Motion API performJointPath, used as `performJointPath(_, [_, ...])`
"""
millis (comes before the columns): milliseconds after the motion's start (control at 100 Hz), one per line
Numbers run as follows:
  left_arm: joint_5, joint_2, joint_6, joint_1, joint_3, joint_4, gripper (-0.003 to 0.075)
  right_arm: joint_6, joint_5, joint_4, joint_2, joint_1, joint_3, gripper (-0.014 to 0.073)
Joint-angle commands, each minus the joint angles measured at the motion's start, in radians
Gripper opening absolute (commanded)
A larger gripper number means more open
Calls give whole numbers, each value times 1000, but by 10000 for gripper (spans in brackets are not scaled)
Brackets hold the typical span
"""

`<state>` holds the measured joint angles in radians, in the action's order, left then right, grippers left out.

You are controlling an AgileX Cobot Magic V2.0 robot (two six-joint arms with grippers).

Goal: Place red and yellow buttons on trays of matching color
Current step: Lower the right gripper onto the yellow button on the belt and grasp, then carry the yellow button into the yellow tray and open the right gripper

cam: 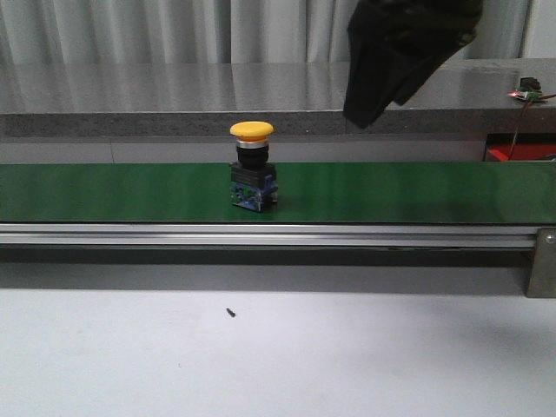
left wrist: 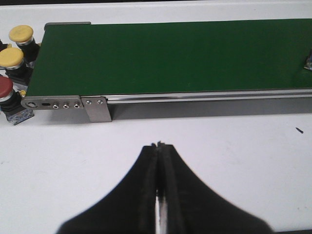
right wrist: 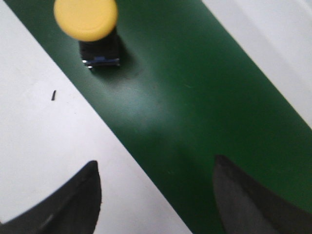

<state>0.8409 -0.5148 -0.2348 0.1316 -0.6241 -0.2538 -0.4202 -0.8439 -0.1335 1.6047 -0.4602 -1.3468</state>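
Observation:
I can see a red edge (cam: 523,153) by the belt's end, so I should expect the yellow tray next to it when I bring the yellow button (cam: 254,168) there.
A yellow button (cam: 252,165) with a black and blue base stands upright on the green belt (cam: 417,191). In the right wrist view the same yellow button (right wrist: 86,19) is ahead of my right gripper (right wrist: 156,163), which hangs open above the belt's edge with nothing between its fingers. My left gripper (left wrist: 160,145) is shut and empty over the white table. Past the belt's end, the left wrist view shows two yellow buttons (left wrist: 21,33) (left wrist: 10,57) and a red button (left wrist: 5,87) on the table. No trays are in view.
The belt has a metal side rail (cam: 261,234) and an end bracket (left wrist: 96,108). A small black speck (cam: 230,312) lies on the white table in front of it. A grey counter (cam: 174,95) runs behind the belt.

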Motion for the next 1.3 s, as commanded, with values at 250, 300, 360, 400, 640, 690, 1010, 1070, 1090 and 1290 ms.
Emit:
performJointPath(250, [-74,-3,-1,-8,-28,-25,-20,-16,17,-42,72,-53,-94,494])
performJointPath(300, [-74,-3,-1,-8,-28,-25,-20,-16,15,-50,86,-53,-104,494])
performJointPath(360, [-74,-3,-1,-8,-28,-25,-20,-16,4,-56,104,-53,-116,494])
performJointPath(400, [-74,-3,-1,-8,-28,-25,-20,-15,1,-60,115,-53,-122,494])
performJointPath(640, [-74,-3,-1,-8,-28,-25,-20,-15,-2,-94,178,-53,-171,494])
performJointPath(690, [-74,-3,-1,-8,-28,-25,-20,-15,-4,-94,190,-53,-184,494])
performJointPath(1010, [-74,-3,-1,-8,-28,-25,-20,-14,31,-94,239,-53,-199,494])
performJointPath(1070, [-74,-3,-1,-8,-28,-25,-20,-14,42,-94,240,-53,-199,484])
performJointPath(1090, [-74,-3,-1,-8,-28,-25,-20,-14,46,-94,240,-53,-199,477])
performJointPath(1290, [-74,-3,-1,-8,-28,-25,-20,-14,48,-94,240,-50,-199,300])
